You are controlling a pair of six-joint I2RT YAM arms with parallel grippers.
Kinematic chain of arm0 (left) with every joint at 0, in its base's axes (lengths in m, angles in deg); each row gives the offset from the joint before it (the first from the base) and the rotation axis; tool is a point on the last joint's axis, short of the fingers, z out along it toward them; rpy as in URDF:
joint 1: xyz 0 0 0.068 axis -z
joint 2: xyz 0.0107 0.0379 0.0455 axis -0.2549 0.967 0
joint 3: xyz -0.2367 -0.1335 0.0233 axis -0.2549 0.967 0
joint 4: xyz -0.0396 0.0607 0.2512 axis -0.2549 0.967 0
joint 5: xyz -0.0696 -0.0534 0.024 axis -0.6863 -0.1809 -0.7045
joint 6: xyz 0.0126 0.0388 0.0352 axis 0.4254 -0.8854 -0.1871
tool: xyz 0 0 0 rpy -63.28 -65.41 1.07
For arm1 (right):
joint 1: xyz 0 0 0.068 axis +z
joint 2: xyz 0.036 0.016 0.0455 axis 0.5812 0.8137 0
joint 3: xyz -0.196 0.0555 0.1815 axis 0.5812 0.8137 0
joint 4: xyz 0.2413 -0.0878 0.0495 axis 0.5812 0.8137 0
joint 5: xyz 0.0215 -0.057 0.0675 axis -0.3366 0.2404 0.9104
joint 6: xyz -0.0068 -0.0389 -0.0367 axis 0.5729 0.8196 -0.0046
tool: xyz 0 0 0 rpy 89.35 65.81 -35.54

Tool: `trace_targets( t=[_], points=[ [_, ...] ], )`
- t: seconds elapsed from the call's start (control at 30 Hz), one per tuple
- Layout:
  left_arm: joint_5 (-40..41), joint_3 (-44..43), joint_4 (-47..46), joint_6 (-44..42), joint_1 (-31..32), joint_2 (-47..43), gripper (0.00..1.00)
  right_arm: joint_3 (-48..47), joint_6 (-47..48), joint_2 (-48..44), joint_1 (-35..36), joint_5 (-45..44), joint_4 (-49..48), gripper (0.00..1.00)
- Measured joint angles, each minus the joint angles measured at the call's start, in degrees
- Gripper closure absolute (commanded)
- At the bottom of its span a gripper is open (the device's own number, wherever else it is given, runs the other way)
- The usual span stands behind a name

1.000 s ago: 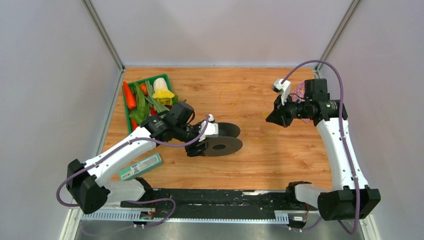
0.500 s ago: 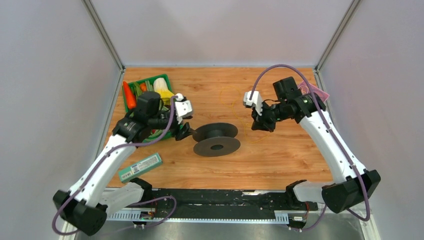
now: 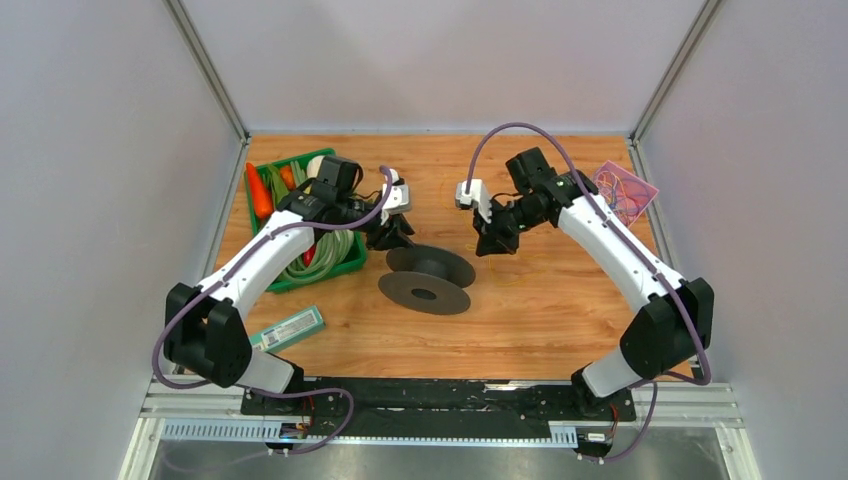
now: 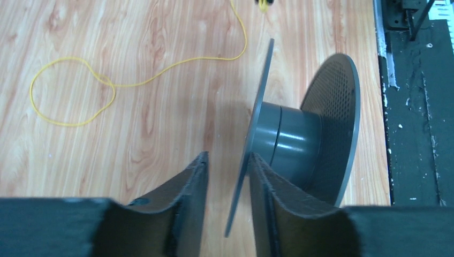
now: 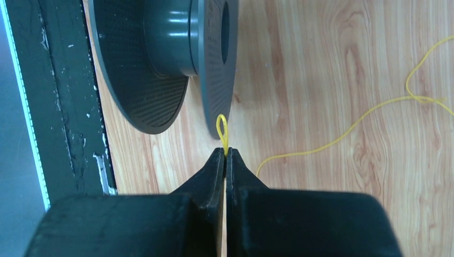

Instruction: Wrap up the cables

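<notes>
My right gripper has the yellow cable's loop (image 5: 221,128) outside the spool's edge, so it should bring the loop between the spool's edges (image 3: 432,269), where my left gripper can pinch the loop.
A dark grey spool (image 3: 430,279) lies on the wooden table, both flanges upright on their rims. My left gripper (image 3: 391,236) is at its far-left side. In the left wrist view the gripper (image 4: 227,160) is open and straddles the edge of one flange of the spool (image 4: 289,139), with a gap on the left. My right gripper (image 3: 489,241) is just right of the spool. In the right wrist view it (image 5: 225,152) is shut on a thin yellow cable (image 5: 348,134), and a small loop (image 5: 221,127) sticks out towards the spool (image 5: 166,37). The cable's slack loops lie on the table (image 4: 69,91).
A green tray (image 3: 322,274) with a carrot, greens and coiled long beans stands at the left, under my left arm. A pink tray (image 3: 645,188) with more coloured cables is at the far right. A teal box (image 3: 287,330) lies front left.
My left gripper has moved from the spool's near-left side up to its far-left side. My right gripper has moved left with the yellow cable, close to the spool. The spool shifted slightly.
</notes>
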State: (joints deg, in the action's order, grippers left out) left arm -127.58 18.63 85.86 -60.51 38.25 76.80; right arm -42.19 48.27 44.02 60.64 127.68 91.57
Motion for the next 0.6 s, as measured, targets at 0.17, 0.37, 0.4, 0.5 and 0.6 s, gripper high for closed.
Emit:
trace_targets(
  t=[0.17,0.37,0.4,0.5,0.6],
  points=[
    [-3.0,-1.2,1.4,-1.9,0.5,1.2,0.64,6.4,-6.1,-2.2,4.0,0.2,-10.6,1.00],
    [-3.8,0.2,2.1,-3.0,0.9,0.6,0.71,10.4,-13.3,-4.1,7.8,-0.7,-18.9,1.00],
    [-3.8,1.2,1.9,-3.1,0.9,0.1,0.73,10.9,-14.2,-4.5,8.1,-0.9,-19.6,1.00],
    [-3.2,4.5,0.6,-2.4,0.9,-1.7,0.79,11.7,-16.0,-6.0,8.3,-2.6,-20.0,1.00],
    [-2.7,6.1,0.2,-1.5,0.9,-2.4,0.83,11.6,-15.9,-7.7,7.5,-4.3,-19.5,1.00]
  ],
)
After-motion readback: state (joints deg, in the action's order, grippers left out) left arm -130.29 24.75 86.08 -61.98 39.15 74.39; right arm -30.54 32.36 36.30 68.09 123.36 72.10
